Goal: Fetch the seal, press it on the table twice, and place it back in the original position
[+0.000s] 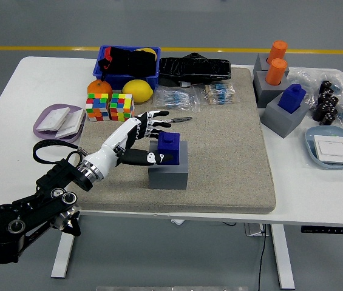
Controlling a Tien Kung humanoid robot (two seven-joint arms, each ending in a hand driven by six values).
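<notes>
The foot of the blue seal [169, 144] sits sunk in the grey holder [170, 163]. The seal should come free when I lift it and leave an empty square hollow.
A blue seal [171, 147] stands upright in a grey block holder [169, 171] on the beige mat [232, 151]. My left hand [152, 138] reaches in from the lower left. Its fingers are spread around the seal's left side, the thumb [148, 158] low against the seal's front, the other fingers [156, 123] above and behind it. The hand is not closed on the seal. My right arm is not in view.
Two colour cubes [110, 107], an orange [99, 87], a lemon [138, 90] and a blue bin [129, 63] stand behind the hand. A purple tray [59, 120] lies at left. Grey holders with orange [275, 60] and blue seals [292, 98] stand at right.
</notes>
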